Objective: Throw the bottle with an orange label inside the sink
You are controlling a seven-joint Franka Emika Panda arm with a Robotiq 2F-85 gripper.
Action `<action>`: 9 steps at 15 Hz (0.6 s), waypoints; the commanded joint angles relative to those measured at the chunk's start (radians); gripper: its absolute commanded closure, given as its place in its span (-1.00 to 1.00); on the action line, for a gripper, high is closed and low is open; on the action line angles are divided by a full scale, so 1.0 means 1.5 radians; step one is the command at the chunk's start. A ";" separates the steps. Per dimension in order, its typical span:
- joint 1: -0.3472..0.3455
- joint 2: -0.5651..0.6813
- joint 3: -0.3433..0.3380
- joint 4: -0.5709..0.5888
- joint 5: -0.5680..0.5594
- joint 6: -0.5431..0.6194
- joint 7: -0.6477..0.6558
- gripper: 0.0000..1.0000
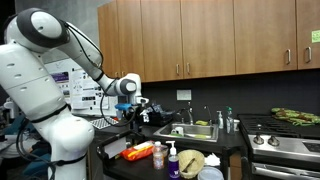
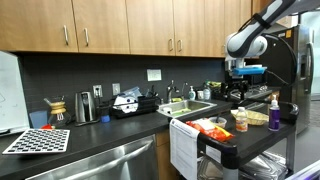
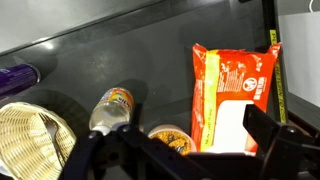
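The bottle (image 3: 116,101) is upright and its white cap is clear of the wicker basket, so the robot's open gripper keeps going down over the cap (image 3: 102,119) and closes there.
The bottle with an orange label (image 3: 112,108) stands on a dark surface, between a wicker basket and a flat orange-red packet (image 3: 235,90). It also shows in both exterior views (image 1: 158,155) (image 2: 240,121). My gripper (image 3: 180,150) is open and empty, well above the surface. Its fingers spread over a small round orange-topped jar (image 3: 168,138), with the bottle just to the left. The gripper shows high above the items in both exterior views (image 1: 135,101) (image 2: 238,90). The steel sink (image 1: 196,131) (image 2: 190,108), with its curved faucet, lies in the counter beyond.
A wicker basket (image 3: 35,135) and a purple pump bottle (image 3: 18,75) (image 1: 172,160) stand close to the bottle. A stove (image 1: 285,140) is beside the sink. A coffee maker (image 2: 85,107) and wall cupboards (image 2: 120,25) line the counter.
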 commanded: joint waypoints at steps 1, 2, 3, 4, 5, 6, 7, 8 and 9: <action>-0.014 0.066 -0.033 0.032 -0.009 0.044 -0.038 -1.00; -0.019 0.078 -0.039 0.038 -0.013 0.049 -0.042 -1.00; -0.026 0.091 -0.044 0.045 -0.020 0.046 -0.043 -1.00; -0.030 0.101 -0.048 0.052 -0.026 0.040 -0.044 -1.00; -0.035 0.106 -0.053 0.056 -0.037 0.035 -0.048 -1.00; -0.040 0.114 -0.059 0.060 -0.046 0.033 -0.054 -1.00; -0.043 0.125 -0.065 0.065 -0.054 0.034 -0.059 -1.00; -0.048 0.133 -0.069 0.070 -0.065 0.035 -0.062 -1.00; -0.051 0.138 -0.074 0.073 -0.073 0.039 -0.065 -1.00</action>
